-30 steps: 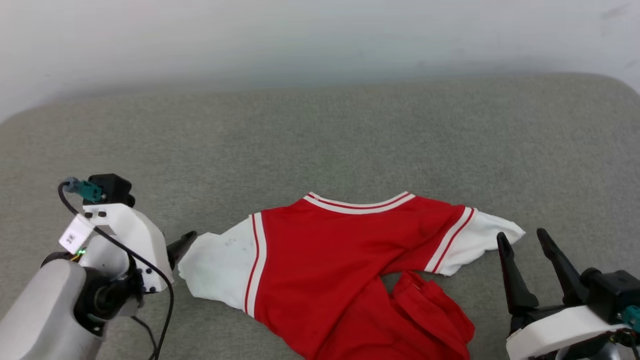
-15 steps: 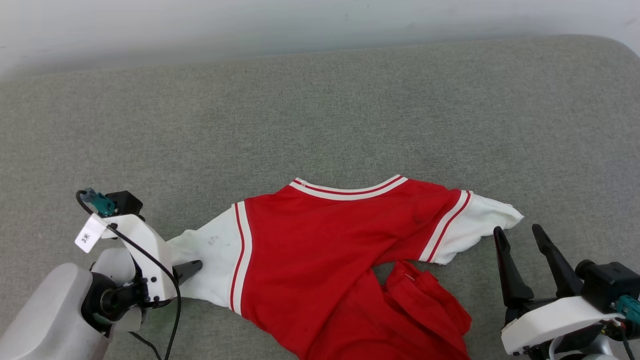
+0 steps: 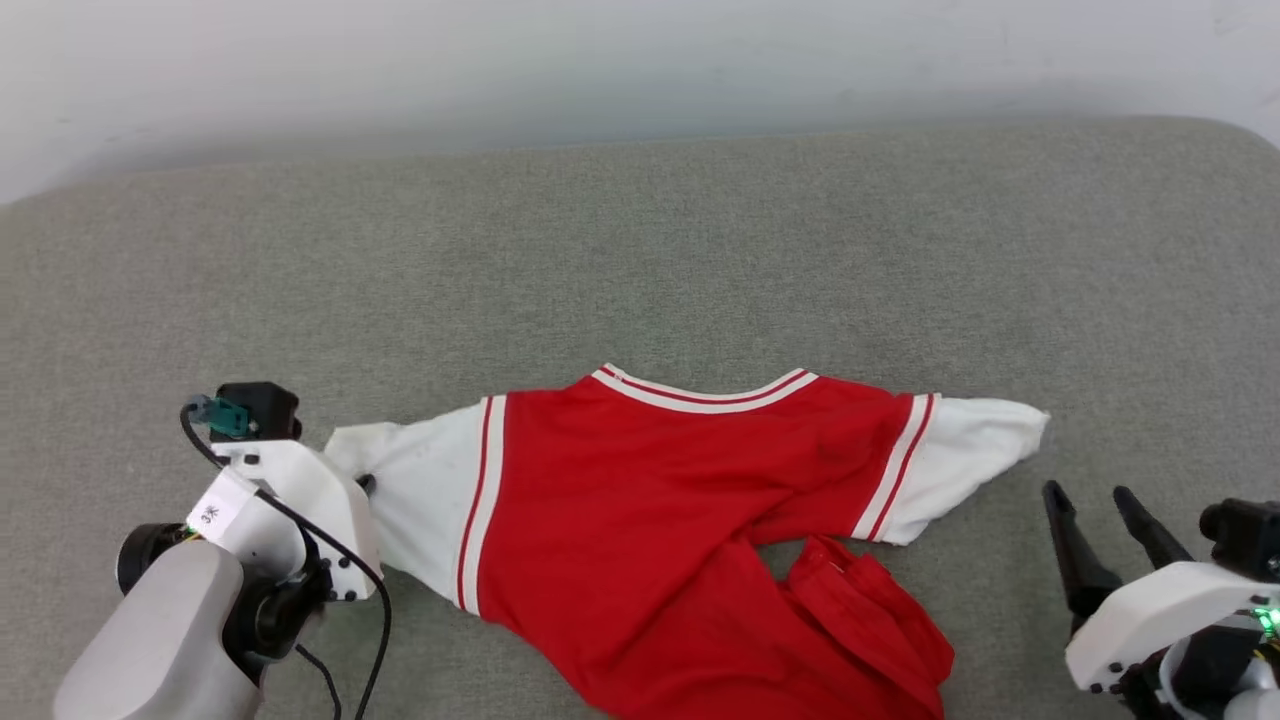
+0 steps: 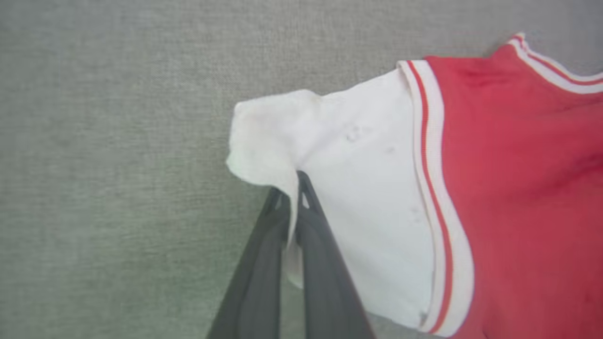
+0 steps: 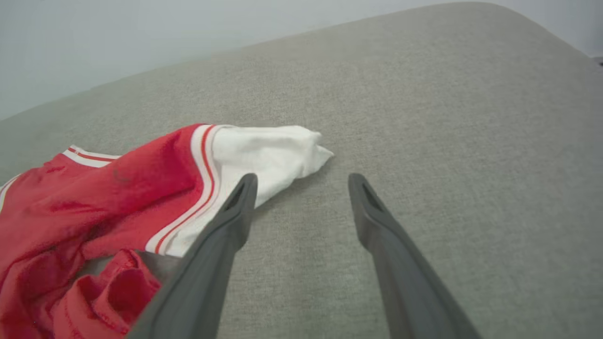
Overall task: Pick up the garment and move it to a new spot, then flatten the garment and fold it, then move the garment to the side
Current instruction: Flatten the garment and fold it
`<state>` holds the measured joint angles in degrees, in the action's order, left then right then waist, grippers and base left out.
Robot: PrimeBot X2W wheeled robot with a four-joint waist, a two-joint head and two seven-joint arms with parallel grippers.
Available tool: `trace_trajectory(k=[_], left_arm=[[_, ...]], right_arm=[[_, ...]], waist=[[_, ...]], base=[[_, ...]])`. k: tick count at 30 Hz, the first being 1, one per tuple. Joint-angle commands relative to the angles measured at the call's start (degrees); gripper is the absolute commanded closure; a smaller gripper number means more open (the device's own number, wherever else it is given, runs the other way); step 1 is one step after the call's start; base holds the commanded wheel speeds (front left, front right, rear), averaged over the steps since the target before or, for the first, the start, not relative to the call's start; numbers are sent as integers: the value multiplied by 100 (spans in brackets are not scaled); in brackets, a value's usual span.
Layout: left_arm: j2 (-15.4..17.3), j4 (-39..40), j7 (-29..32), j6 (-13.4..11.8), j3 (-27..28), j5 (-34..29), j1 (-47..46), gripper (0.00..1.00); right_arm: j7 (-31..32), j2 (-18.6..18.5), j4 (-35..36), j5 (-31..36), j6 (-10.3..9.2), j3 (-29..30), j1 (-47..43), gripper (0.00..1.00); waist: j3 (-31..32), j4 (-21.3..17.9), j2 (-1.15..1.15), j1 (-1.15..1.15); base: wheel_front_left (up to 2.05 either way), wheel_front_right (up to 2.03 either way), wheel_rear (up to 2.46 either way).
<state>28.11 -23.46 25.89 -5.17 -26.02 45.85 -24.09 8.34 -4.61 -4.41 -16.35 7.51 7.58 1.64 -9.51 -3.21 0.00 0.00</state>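
My gripper should expect chest lettering hidden on the garment's bottom side, because the garment's upper side [image 3: 636, 516] is plain red below a shallow collar [image 3: 705, 400].
The garment [image 3: 660, 500], a red jersey with white sleeves and striped trim, lies spread on the grey cushion, collar to the far side, its lower part bunched at the near edge. My left gripper [image 4: 293, 181] is shut on the edge of the left white sleeve [image 4: 358, 160]; in the head view its white wrist housing covers the fingers at the sleeve end [image 3: 355, 460]. My right gripper [image 5: 301, 181] is open above bare cushion, just near of the right sleeve's tip [image 5: 282, 150]. In the head view it stands at the lower right [image 3: 1090, 495]. No chest lettering shows.
A wide grey fabric cushion [image 3: 640, 260] carries everything, with a pale wall [image 3: 640, 60] behind its far edge. Its rounded right corner [image 5: 541, 28] lies beyond my right gripper. Bare fabric stretches on all far sides of the garment.
My left gripper has closed on the left sleeve. My right gripper has dropped lower and farther right in the head view. The head camera shifted too.
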Motion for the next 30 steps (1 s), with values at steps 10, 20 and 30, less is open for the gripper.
trace_trajectory(k=[10, 20, 30], left_arm=[[-98, 758, -1025, -336, 129, -408, -70, 100], [-131, 1402, -1103, -387, 39, -567, -254, 100], [-185, 1491, -1119, -294, -26, -497, -336, 100]], right_arm=[[1639, -910, -1045, -747, -3, 47, 959, 0], [3191, -1325, -1345, -883, -3, -525, 1981, 0], [4847, -1171, -2362, -852, -3, -995, 2092, 0]], waist=[[-40, 416, 0, 0], [-410, 708, 0, 0], [-691, 913, 0, 0]], base=[[0, 0, 0], [0, 0, 0], [0, 0, 0]])
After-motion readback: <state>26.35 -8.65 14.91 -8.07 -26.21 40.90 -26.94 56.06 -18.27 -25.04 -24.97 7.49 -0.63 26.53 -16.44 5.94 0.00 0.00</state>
